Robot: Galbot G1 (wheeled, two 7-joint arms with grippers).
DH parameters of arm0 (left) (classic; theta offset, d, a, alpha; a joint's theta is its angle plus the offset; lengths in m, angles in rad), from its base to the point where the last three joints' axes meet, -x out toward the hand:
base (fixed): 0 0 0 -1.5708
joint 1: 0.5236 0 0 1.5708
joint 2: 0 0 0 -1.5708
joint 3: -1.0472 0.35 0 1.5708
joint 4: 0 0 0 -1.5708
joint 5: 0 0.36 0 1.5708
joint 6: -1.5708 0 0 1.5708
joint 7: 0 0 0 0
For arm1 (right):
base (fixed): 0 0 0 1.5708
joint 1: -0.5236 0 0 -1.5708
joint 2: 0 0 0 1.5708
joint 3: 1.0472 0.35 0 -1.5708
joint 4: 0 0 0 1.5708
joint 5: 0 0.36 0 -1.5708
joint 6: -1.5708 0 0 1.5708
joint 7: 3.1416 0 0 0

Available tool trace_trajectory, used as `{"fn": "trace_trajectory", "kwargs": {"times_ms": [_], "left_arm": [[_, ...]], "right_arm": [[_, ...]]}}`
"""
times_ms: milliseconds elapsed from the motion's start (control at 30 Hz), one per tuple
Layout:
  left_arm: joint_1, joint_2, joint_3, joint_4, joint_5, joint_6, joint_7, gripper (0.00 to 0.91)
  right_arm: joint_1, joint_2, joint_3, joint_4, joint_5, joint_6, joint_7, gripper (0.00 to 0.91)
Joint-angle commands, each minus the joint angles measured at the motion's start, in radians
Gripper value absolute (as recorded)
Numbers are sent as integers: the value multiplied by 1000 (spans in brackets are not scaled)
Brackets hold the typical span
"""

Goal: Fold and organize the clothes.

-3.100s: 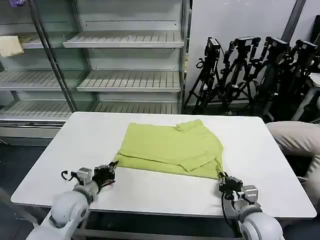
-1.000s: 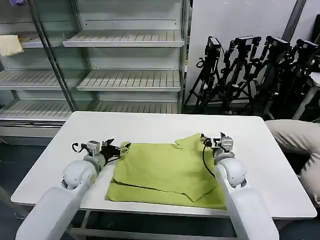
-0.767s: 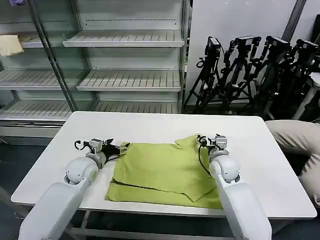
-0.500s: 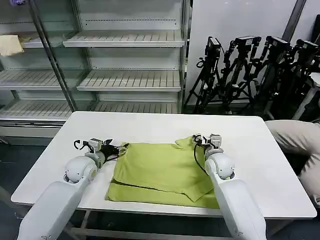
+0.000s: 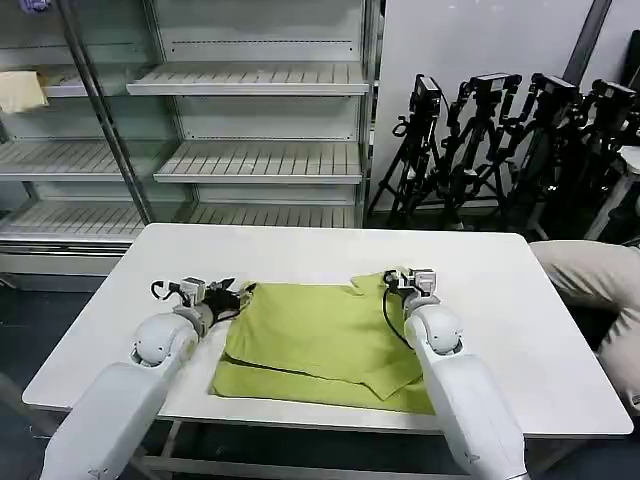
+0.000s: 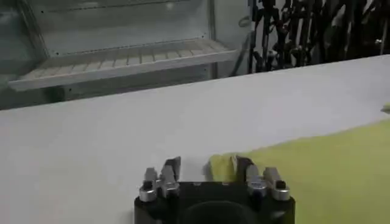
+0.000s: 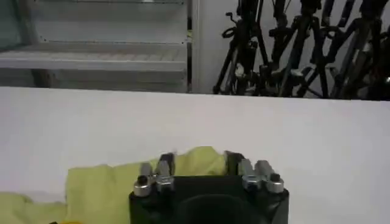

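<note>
My gripper will find a hidden print on the underside of the lime yellow-green T-shirt when I fold its far edge (image 5: pixel 305 287) over, because the T-shirt lies plain side (image 5: pixel 310 330) up.
The lime yellow-green T-shirt (image 5: pixel 320 335) lies folded on the white table (image 5: pixel 300 245), with a sleeve flap poking out at its far right corner. My left gripper (image 5: pixel 237 293) rests at the shirt's far left corner. It is open, and the cloth corner (image 6: pixel 222 165) sits just inside one finger of the left gripper (image 6: pixel 208 163). My right gripper (image 5: pixel 395 280) is at the far right corner, also open. A bump of the shirt (image 7: pixel 195 163) lies between the spread fingers of the right gripper (image 7: pixel 198 157), not pinched.
Empty metal shelving (image 5: pixel 250 100) stands behind the table, with a pale cloth (image 5: pixel 20 90) on a left shelf. Black tripods (image 5: pixel 500 130) crowd the back right. A person's beige-clad limb (image 5: pixel 590 280) is near the table's right edge. Bare tabletop surrounds the shirt.
Both grippers went from the table's near edge to the shirt's far edge, and the shirt now lies closer to the table's near edge. In the last second the right gripper slid slightly left.
</note>
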Motion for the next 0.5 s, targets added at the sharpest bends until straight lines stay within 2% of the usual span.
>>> {"fn": "trace_trajectory", "kwargs": {"times_ms": [33,167,300,500], "left_arm": [[6,-4,2,7,5,4,5,20],[9,-7,-1,7,4,3,7,20],[8,-8,-4,4,-13,-60,-4,20],[30,14,-33,-67,-62,-100,-14,10]], "right_arm": [[4,3,-3,-19,14,-3,-4,0],[4,2,-2,-13,6,9,-21,0],[1,-11,-7,16,-35,86,-60,0],[-34,-75,-27,169,-10,67,-47,0]]}}
